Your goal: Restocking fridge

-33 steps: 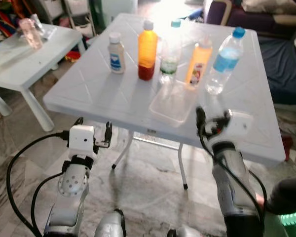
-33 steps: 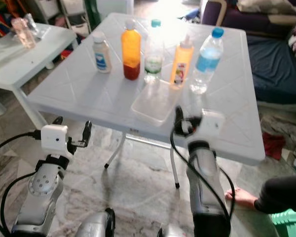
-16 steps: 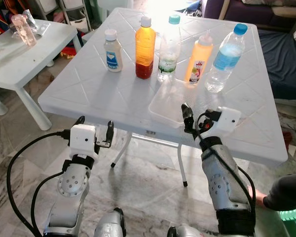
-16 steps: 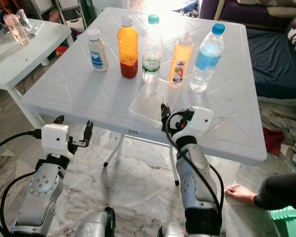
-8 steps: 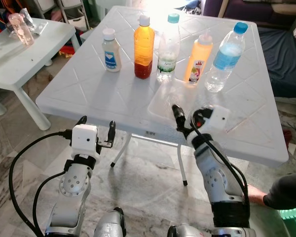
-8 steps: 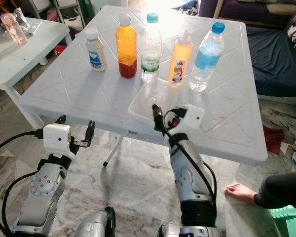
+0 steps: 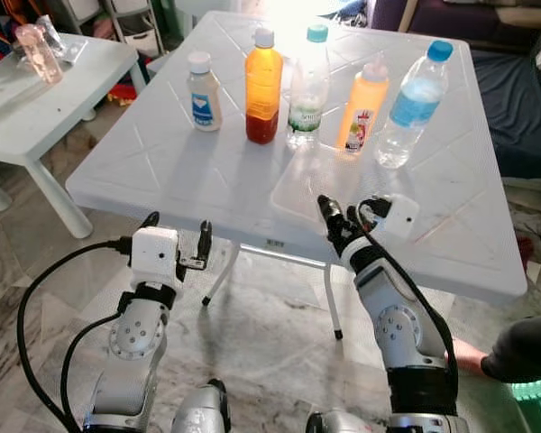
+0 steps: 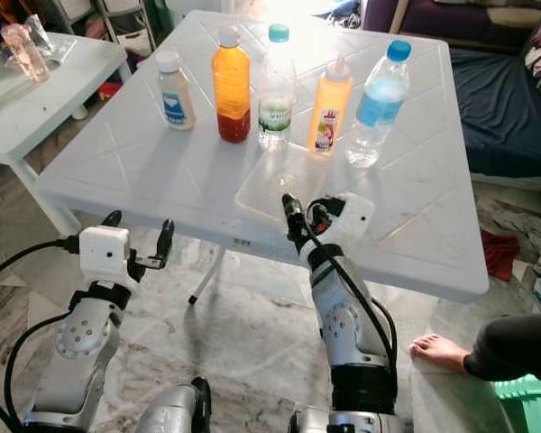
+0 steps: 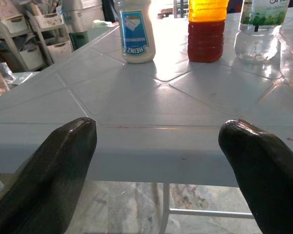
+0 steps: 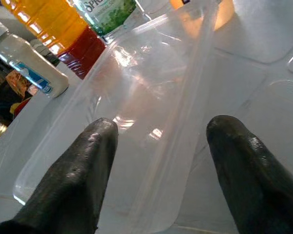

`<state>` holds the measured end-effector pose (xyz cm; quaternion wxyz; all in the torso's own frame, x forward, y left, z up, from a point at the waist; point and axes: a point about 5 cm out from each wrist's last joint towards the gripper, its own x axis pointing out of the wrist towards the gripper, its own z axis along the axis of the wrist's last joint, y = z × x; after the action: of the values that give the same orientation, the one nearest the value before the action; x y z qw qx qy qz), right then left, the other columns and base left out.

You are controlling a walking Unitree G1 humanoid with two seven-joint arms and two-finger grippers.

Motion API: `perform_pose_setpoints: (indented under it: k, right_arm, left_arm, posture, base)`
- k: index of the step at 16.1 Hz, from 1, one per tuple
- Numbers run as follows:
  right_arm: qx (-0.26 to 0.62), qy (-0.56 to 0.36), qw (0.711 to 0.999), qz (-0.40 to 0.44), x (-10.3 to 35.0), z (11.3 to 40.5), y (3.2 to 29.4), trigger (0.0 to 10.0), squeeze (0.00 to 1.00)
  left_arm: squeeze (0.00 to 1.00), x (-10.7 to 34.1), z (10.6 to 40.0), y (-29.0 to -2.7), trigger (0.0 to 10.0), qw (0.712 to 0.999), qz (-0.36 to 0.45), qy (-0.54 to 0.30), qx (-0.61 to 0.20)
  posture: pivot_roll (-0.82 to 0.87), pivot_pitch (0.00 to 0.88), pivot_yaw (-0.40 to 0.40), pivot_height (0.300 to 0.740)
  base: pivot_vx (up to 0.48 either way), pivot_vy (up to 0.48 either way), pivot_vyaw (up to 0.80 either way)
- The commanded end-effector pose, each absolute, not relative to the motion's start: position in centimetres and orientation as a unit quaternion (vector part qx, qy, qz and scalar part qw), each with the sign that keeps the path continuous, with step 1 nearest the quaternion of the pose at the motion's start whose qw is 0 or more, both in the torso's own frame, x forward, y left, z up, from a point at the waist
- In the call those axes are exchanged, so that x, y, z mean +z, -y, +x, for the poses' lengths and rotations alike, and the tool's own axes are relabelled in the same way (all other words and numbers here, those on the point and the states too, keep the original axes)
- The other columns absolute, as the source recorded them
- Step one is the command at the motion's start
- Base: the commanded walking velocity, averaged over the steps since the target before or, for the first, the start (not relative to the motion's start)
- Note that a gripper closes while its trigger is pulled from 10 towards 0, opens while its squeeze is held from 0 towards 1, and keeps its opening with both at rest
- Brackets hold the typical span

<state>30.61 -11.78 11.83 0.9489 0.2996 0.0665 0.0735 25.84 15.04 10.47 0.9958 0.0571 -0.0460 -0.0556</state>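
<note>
My gripper is going to carry the empty clear plastic tray [image 7: 310, 183] by one rim. The tray will keep its boxy shape, because its raised walls [image 10: 181, 109] meet at rounded corners.
Five bottles stand in a row on the white plastic table [image 7: 162, 153]: a white mayonnaise bottle [image 7: 203, 81], an orange bottle with red at the bottom [image 7: 262, 86], a clear bottle with a teal cap [image 7: 307, 90], an orange squeeze bottle [image 7: 362, 108] and a blue-capped water bottle [image 7: 410, 108]. In front of them lies an empty clear plastic tray [image 7: 311, 176]. My right gripper [image 7: 340, 216] is closing at the tray's near end, and the tray's rim [image 10: 185, 97] runs between its fingers [image 10: 83, 165]. My left gripper [image 7: 176, 225] hangs open just in front of the table's front edge [image 9: 156, 146], a little higher than the table top.
A small white side table [image 7: 45, 99] with a pink bottle [image 7: 38, 54] stands to the left. A dark sofa [image 7: 514, 99] is at the right. A person's bare foot [image 8: 442, 352] and a green basket [image 8: 527, 401] are on the marble floor at lower right.
My right gripper has moved left along the table's front to the tray's near end and turned its fingers onto the rim. The left arm has stayed put.
</note>
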Motion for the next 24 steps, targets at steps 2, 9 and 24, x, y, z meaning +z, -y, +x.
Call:
perform_pose_setpoints:
  k: [2, 9, 24]
  right_arm:
    - [0.065, -0.082, 0.940, 0.323, 11.3, 30.5, 11.3, 0.0, 0.00]
    - [0.036, -0.081, 0.940, 0.329, 11.2, 31.0, 13.0, 0.0, 0.00]
    - [0.099, -0.044, 0.979, 0.171, 11.9, 30.1, 12.2, 10.0, 0.00]
  left_arm:
    - [0.00, 10.3, 25.9, -15.0, 10.0, 0.996, 0.059, 0.041, -0.059]
    - [0.00, 10.4, 26.0, -14.9, 10.0, 0.995, 0.061, 0.042, -0.061]
    - [0.00, 10.3, 26.8, -15.2, 10.0, 0.998, 0.052, 0.033, -0.028]
  posture:
    - [0.13, 0.126, -0.001, 0.740]
    - [0.13, 0.126, 0.002, 0.740]
    - [0.12, 0.121, -0.013, 0.740]
  base:
    - [0.000, 0.000, 0.00]
    - [0.000, 0.000, 0.00]
    - [0.000, 0.000, 0.00]
